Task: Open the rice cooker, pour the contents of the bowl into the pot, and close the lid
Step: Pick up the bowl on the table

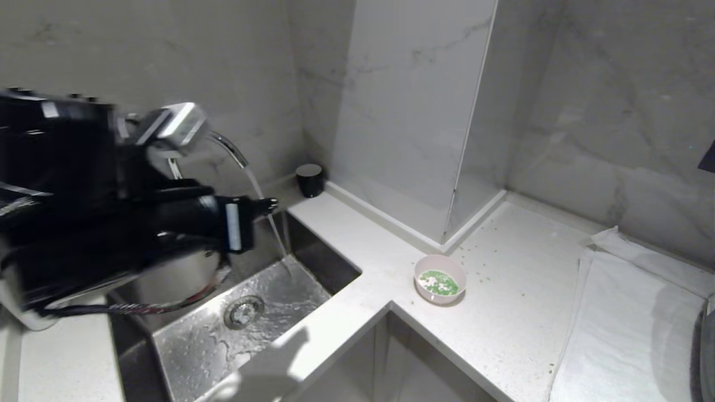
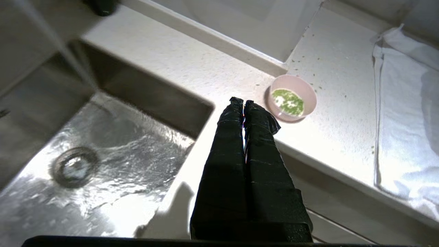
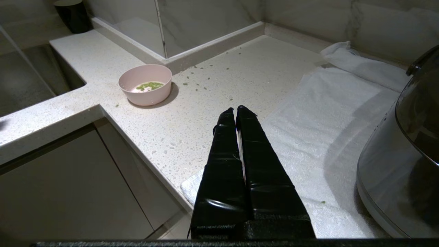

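Observation:
The pale pink bowl [image 1: 440, 279] is upright, its sink-side rim [image 1: 416, 275] free, so I should keep my left gripper moving there and then open it until its fingers straddle the bowl's rim.
The pale pink bowl [image 1: 440, 265] stands on the white counter near its inner corner, holding green and white contents [image 1: 438, 282]. My left gripper [image 1: 268, 205] is shut and empty, raised over the sink left of the bowl [image 2: 307, 92]; its tips [image 2: 242, 101] are apart from the bowl. My right gripper [image 3: 235, 109] is shut and empty, hovering above the counter's front edge by the towel. The rice cooker [image 3: 387, 171] sits on the towel to the right, its dark lid [image 3: 422, 113] down. Only its edge [image 1: 706, 346] shows in the head view. The pot is hidden.
A faucet [image 1: 226, 146] runs water into the steel sink [image 1: 268, 301] under my left arm. A black cup [image 1: 310, 180] stands at the back. A white towel [image 1: 631, 324] covers the counter's right side. Green bits are scattered around the bowl.

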Motion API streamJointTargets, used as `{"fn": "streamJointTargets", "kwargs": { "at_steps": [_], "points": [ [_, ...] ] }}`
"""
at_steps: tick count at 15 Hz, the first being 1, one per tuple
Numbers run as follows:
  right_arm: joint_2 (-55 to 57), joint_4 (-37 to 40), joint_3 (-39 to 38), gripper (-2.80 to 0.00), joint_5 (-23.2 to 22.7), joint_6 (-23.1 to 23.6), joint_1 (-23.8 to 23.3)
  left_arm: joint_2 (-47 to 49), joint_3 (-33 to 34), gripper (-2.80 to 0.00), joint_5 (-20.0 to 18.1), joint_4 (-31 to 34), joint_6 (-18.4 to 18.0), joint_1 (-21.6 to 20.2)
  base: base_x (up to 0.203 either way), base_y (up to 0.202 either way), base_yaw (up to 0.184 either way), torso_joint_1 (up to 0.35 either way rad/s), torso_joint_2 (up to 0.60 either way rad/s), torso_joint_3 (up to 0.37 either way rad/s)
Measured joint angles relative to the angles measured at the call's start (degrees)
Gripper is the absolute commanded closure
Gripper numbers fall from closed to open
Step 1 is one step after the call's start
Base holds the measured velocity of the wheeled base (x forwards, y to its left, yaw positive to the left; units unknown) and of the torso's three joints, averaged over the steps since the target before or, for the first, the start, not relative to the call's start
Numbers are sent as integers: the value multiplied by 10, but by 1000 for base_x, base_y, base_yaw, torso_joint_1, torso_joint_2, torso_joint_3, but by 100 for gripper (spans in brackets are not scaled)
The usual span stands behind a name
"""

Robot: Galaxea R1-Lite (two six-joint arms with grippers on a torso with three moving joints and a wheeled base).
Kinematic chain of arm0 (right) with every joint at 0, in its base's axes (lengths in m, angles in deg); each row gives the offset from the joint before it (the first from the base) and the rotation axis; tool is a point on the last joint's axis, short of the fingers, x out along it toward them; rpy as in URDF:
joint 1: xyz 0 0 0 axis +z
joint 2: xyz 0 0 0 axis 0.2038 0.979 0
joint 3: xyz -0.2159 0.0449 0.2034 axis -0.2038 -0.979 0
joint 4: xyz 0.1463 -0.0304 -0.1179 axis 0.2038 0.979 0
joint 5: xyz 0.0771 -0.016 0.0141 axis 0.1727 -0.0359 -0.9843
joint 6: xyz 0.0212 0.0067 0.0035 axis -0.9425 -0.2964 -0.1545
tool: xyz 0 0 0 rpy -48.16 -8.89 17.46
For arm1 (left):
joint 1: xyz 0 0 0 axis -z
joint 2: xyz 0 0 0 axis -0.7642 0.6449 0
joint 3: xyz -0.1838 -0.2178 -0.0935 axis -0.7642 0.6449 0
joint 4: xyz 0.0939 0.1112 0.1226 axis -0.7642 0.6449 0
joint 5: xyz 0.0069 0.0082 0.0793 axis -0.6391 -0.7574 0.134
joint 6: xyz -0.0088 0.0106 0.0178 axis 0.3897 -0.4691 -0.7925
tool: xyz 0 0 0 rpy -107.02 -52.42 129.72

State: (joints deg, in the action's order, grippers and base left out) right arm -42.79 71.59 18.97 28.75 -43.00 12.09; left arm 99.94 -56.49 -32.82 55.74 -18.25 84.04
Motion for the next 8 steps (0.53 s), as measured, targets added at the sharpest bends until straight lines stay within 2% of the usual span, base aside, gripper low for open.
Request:
{"fn": "streamJointTargets", "kwargs": {
  "at_steps": [4, 8],
  "points": [
    [0, 0, 0, 0, 0, 0, 0, 224, -194, 0, 48, 13, 23, 64, 0, 0, 0, 0, 0, 0],
    [0, 0, 0, 0, 0, 0, 0, 393, -341, 0, 90, 40, 33, 89, 0, 0, 0, 0, 0, 0]
  ]
}}
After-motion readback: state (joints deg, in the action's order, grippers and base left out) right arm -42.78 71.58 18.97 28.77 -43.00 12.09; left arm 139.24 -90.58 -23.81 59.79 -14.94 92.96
